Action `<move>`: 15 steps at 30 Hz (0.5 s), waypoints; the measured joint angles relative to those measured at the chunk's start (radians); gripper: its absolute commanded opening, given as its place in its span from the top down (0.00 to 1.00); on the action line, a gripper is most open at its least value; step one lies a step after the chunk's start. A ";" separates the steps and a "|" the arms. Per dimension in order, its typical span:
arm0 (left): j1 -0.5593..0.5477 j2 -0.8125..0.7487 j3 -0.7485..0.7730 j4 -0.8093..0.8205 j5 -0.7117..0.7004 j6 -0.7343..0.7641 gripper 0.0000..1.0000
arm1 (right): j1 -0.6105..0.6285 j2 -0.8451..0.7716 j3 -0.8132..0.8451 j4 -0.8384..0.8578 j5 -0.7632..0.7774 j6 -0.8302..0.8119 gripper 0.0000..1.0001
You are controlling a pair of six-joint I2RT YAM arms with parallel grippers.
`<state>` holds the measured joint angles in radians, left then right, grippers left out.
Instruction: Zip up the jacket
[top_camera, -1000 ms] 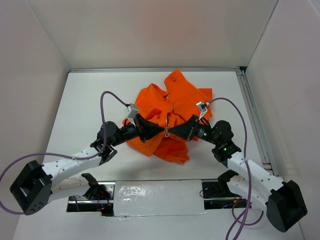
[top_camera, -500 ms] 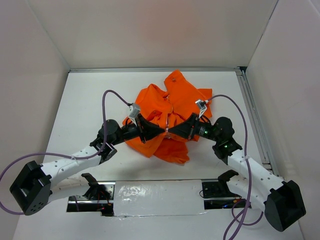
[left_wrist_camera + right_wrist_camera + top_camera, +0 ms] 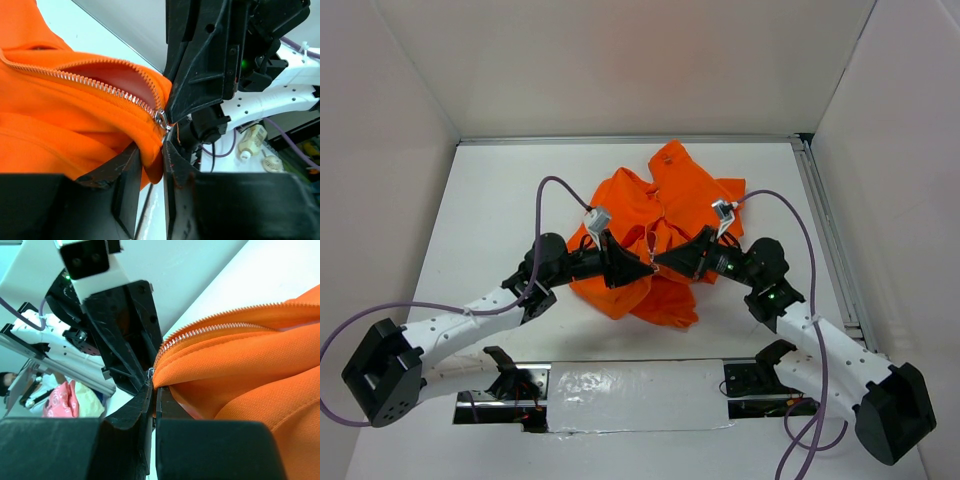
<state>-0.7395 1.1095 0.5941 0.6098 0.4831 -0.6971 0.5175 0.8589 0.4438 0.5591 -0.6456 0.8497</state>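
Observation:
The jacket's edge point(image 3: 161, 378) is pinched in my right gripper next to the slider, so next my left gripper clamps the loose hem point(image 3: 152, 159) first. That will free my right gripper for the pull tab.
The orange jacket point(image 3: 670, 195) lies crumpled in the middle of the white table. Both grippers meet at its near edge. My left gripper point(image 3: 644, 269) has its jaws parted, and a fold of the orange hem point(image 3: 150, 162) still hangs between them. In the left wrist view the pale zipper point(image 3: 100, 86) runs down to its metal slider point(image 3: 161, 119), with its two rows spread apart over pinkish lining point(image 3: 120, 77). My right gripper point(image 3: 662, 264) faces the left one and is shut on the jacket's thin edge point(image 3: 172, 370) right beside the zipper's lower end point(image 3: 165, 346).
White walls enclose the table on three sides. A metal rail point(image 3: 828, 225) runs along the right side. A slot covered with shiny film point(image 3: 630, 395) lies between the arm bases. Purple cables point(image 3: 545, 195) loop above both arms.
The left gripper's jaws have parted from their earlier tight pinch on the hem. The left arm has reached slightly further forward and right. The right gripper has kept its hold.

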 measured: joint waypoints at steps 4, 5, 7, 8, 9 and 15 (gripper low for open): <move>0.000 0.000 0.000 -0.003 0.003 -0.018 0.61 | 0.002 -0.025 0.000 -0.019 0.017 -0.019 1.00; 0.000 -0.001 0.000 -0.004 0.003 -0.018 0.49 | 0.002 -0.029 0.000 -0.025 0.023 -0.025 1.00; -0.001 -0.005 0.000 -0.005 0.005 -0.021 0.43 | 0.002 -0.032 0.000 -0.031 0.034 -0.032 1.00; -0.001 -0.010 -0.002 -0.004 0.006 -0.025 0.40 | 0.002 -0.032 0.000 -0.031 0.038 -0.033 1.00; -0.001 -0.018 -0.004 -0.002 0.008 -0.027 0.39 | 0.002 -0.032 0.000 -0.032 0.040 -0.034 1.00; 0.000 -0.052 -0.033 0.024 0.008 -0.053 0.37 | 0.002 -0.031 0.000 -0.032 0.043 -0.037 1.00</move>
<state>-0.7399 1.0573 0.5610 0.6334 0.4915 -0.7502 0.5194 0.8280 0.4438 0.5274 -0.6025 0.8131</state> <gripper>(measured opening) 0.625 0.029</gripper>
